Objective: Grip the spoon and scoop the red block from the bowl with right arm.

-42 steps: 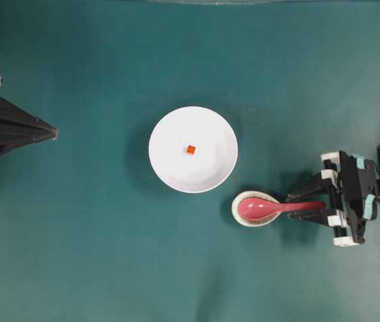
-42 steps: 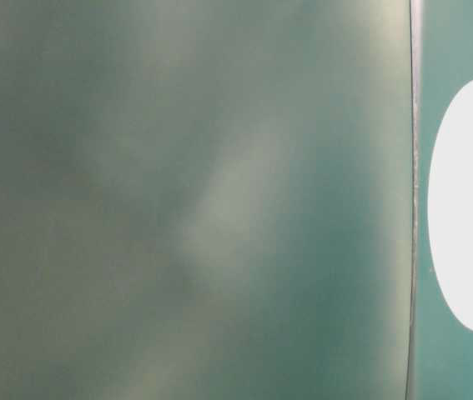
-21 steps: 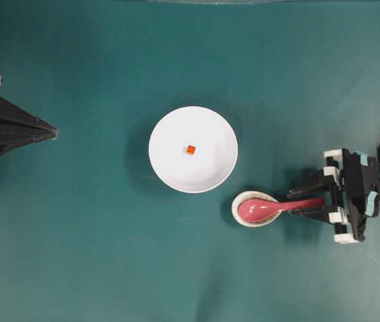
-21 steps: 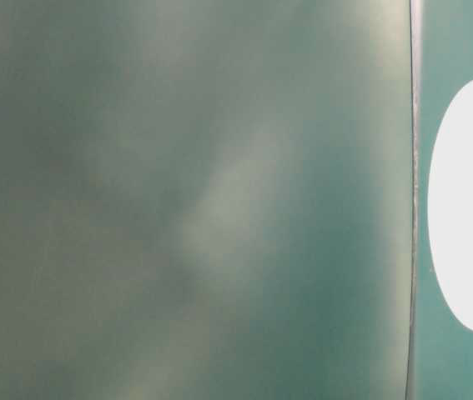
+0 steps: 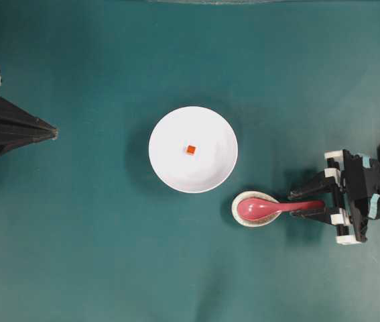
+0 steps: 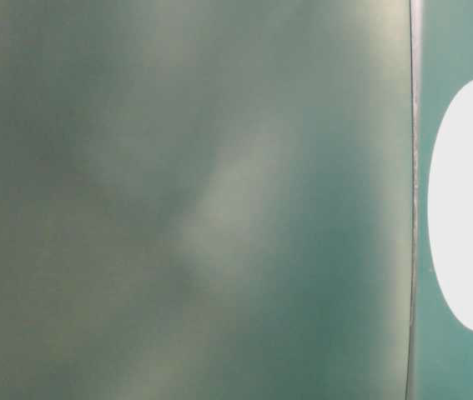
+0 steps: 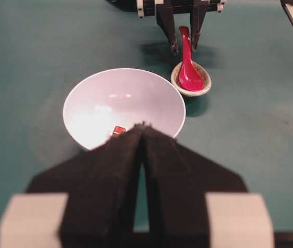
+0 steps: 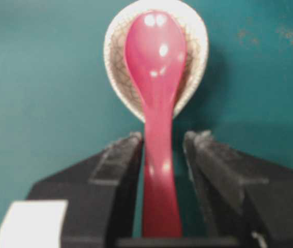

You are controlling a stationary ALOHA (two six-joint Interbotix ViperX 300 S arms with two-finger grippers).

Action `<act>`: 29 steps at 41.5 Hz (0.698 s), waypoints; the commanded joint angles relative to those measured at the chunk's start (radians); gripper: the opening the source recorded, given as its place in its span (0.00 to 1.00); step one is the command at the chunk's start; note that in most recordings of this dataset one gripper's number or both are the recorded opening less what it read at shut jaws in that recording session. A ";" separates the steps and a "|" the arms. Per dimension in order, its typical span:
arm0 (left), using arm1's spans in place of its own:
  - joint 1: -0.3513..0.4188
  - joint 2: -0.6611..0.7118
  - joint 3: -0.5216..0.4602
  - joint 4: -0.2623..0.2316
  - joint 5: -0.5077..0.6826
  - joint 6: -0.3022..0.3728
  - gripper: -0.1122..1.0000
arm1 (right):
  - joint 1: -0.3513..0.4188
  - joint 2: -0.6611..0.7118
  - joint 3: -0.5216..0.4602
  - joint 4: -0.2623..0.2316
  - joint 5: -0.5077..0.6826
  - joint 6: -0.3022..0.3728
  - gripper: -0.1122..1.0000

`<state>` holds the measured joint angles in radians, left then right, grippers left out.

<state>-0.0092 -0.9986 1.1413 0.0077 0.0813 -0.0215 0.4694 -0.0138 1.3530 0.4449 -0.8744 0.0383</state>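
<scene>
The red block (image 5: 190,150) is by itself on the bowl's smooth bottom (image 5: 195,165). The block will slip ahead of the spoon toward the bowl's rim when I push.
The pink-red spoon (image 5: 270,207) lies with its scoop in a small speckled dish (image 5: 238,213) and its handle pointing right. My right gripper (image 5: 290,205) is open, with one finger on each side of the handle. In the right wrist view the handle (image 8: 159,196) runs between the fingers (image 8: 123,155), close to the left one and with a clear gap to the right one. The white bowl (image 5: 203,168) stands up-left of the dish with the tiny red block (image 5: 190,149) in its middle. My left gripper (image 5: 54,133) is shut and empty at the far left, pointing towards the bowl (image 7: 105,98).
The green mat (image 5: 109,255) covers the table. Black frame posts run along the left and right edges. The speckled dish nearly touches the bowl's lower-right rim. The table-level view is a green blur with a white oval (image 6: 470,208) at its right edge.
The right gripper's body has shifted very slightly to the right. Its fingers stay on either side of the handle at the same width. Spoon, bowl, block and left arm have not moved.
</scene>
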 commanded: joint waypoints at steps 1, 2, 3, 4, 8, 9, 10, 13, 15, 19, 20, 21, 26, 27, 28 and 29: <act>-0.002 0.006 -0.032 0.002 -0.006 0.000 0.10 | 0.005 -0.006 -0.006 -0.009 -0.011 -0.002 0.51; -0.002 0.008 -0.032 0.002 -0.006 0.000 0.10 | 0.005 -0.006 -0.006 -0.011 -0.009 -0.002 0.51; 0.000 0.008 -0.032 0.002 -0.005 -0.002 0.10 | 0.005 -0.006 -0.006 -0.011 -0.009 -0.003 0.51; -0.002 0.008 -0.032 0.002 -0.005 0.000 0.10 | 0.005 -0.006 -0.005 -0.011 -0.009 -0.003 0.51; -0.002 0.008 -0.032 0.002 -0.006 -0.002 0.10 | 0.005 -0.006 -0.005 -0.011 -0.009 -0.005 0.50; -0.002 0.008 -0.031 0.002 -0.005 -0.002 0.10 | 0.006 -0.006 -0.005 -0.009 -0.009 -0.005 0.49; -0.002 0.008 -0.032 0.002 -0.006 -0.002 0.10 | 0.005 -0.006 -0.005 -0.011 -0.011 -0.005 0.49; -0.002 0.008 -0.032 0.002 -0.005 -0.002 0.10 | 0.005 -0.006 -0.005 -0.011 -0.009 -0.006 0.47; -0.002 0.009 -0.032 0.002 -0.005 -0.002 0.10 | 0.005 -0.006 -0.005 -0.011 -0.009 -0.008 0.46; -0.002 0.009 -0.031 0.002 -0.006 -0.002 0.10 | 0.006 -0.006 -0.005 -0.011 -0.011 -0.008 0.44; 0.000 0.009 -0.031 0.002 -0.006 -0.002 0.10 | 0.005 -0.006 -0.005 -0.011 -0.009 -0.008 0.43; -0.002 0.009 -0.032 0.002 -0.006 -0.002 0.10 | 0.005 -0.006 -0.005 -0.011 -0.011 -0.008 0.42; 0.000 0.009 -0.032 0.002 -0.006 -0.002 0.10 | 0.005 -0.006 -0.005 -0.011 -0.011 -0.008 0.41; -0.002 0.009 -0.032 0.002 -0.005 -0.002 0.10 | 0.005 -0.006 -0.005 -0.011 -0.011 -0.008 0.41; -0.002 0.009 -0.032 0.002 -0.005 -0.002 0.10 | 0.005 -0.006 -0.005 -0.011 -0.011 -0.008 0.41; -0.002 0.009 -0.031 0.002 -0.005 -0.002 0.10 | 0.005 -0.006 -0.005 -0.011 -0.011 -0.008 0.41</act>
<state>-0.0092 -0.9986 1.1397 0.0077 0.0813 -0.0215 0.4694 -0.0138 1.3545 0.4372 -0.8728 0.0322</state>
